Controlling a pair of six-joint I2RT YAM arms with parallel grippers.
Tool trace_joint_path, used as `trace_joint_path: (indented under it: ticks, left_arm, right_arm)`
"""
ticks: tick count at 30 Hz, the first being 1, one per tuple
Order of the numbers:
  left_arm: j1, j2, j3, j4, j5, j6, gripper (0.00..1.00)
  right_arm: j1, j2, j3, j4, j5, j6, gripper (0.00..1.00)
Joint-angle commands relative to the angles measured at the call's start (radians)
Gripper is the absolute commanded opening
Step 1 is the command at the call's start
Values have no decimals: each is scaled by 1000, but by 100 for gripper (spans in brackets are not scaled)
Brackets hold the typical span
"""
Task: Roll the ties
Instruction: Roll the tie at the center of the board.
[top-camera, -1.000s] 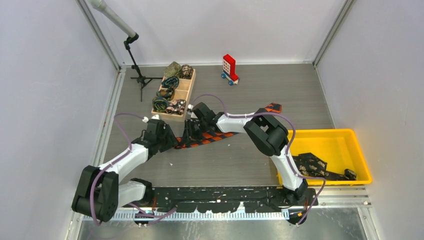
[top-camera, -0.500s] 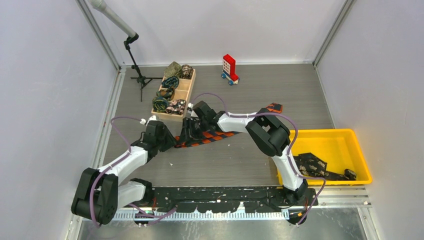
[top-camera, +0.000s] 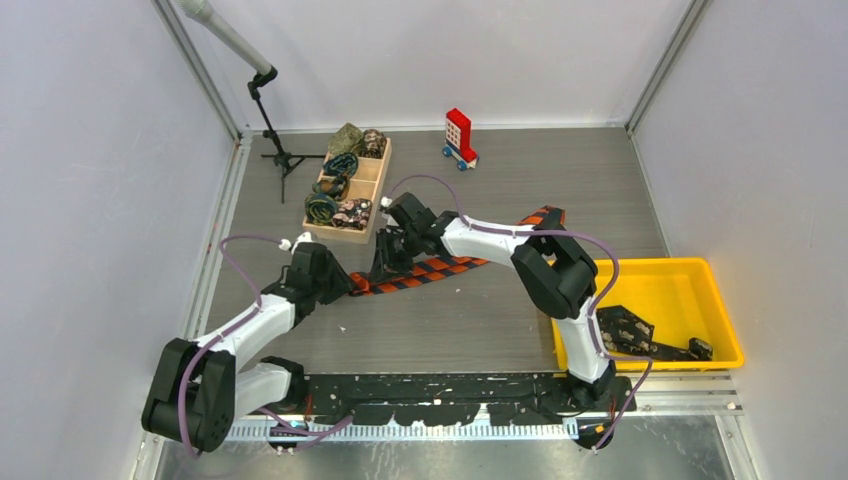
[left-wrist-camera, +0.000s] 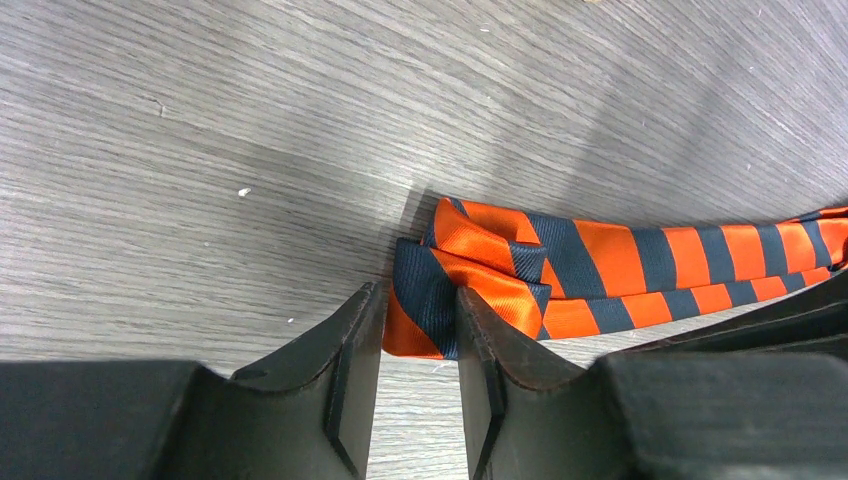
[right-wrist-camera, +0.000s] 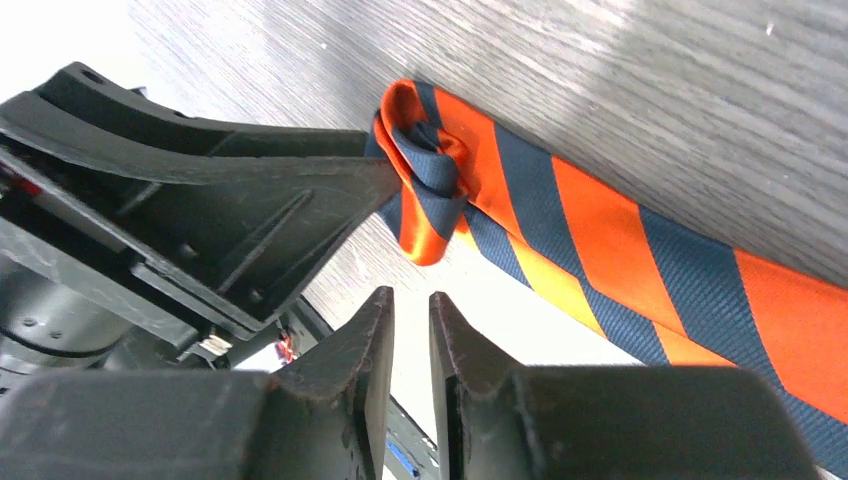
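Observation:
The coil bulges loosely (left-wrist-camera: 500, 252) past my left gripper's fingertips, so my right gripper should steady the coil while my left gripper opens and squeezes the folds (left-wrist-camera: 428, 290) together.
An orange-and-navy striped tie (top-camera: 440, 268) lies slantwise across the middle of the table, its far end (top-camera: 545, 215) toward the right. Its near end is rolled into a small coil (left-wrist-camera: 480, 250). My left gripper (left-wrist-camera: 420, 300) is shut on that coil, with the fabric filling the gap between its fingertips. In the top view the left gripper (top-camera: 345, 283) sits at the tie's left end. My right gripper (top-camera: 385, 268) hovers just right of it, over the strip. In the right wrist view the right gripper (right-wrist-camera: 410, 300) has a narrow gap and holds nothing; the coil (right-wrist-camera: 425, 190) lies just beyond its tips.
A wooden compartment box (top-camera: 372, 190) with several rolled ties (top-camera: 322, 208) stands behind the grippers. At the right is a yellow bin (top-camera: 690, 268) holding dark ties (top-camera: 625, 330). A red-and-white toy block (top-camera: 459, 137) stands at the back. A tripod stand (top-camera: 283, 160) is at the back left.
The right arm's elbow swung to the right and its gripper shifted slightly back along the tie. The left gripper stayed at the tie's rolled end. The strip lies a little straighter.

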Motion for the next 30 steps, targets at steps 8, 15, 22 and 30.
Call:
trace_joint_path:
  ticks: [8, 15, 22, 30]
  left_arm:
    - [3, -7, -9, -1, -27, 12, 34]
    - [3, -18, -13, -1, -27, 11, 34]
    - [3, -18, -11, -1, -21, 15, 34]
    - [3, -62, 0, -26, -4, 26, 54]
  right_arm:
    - [11, 24, 102, 31, 16, 60, 15]
    - [16, 85, 134, 48, 3, 73, 10]
    - [17, 114, 127, 52, 11, 62, 8]
    - [13, 128, 104, 37, 27, 34, 6]
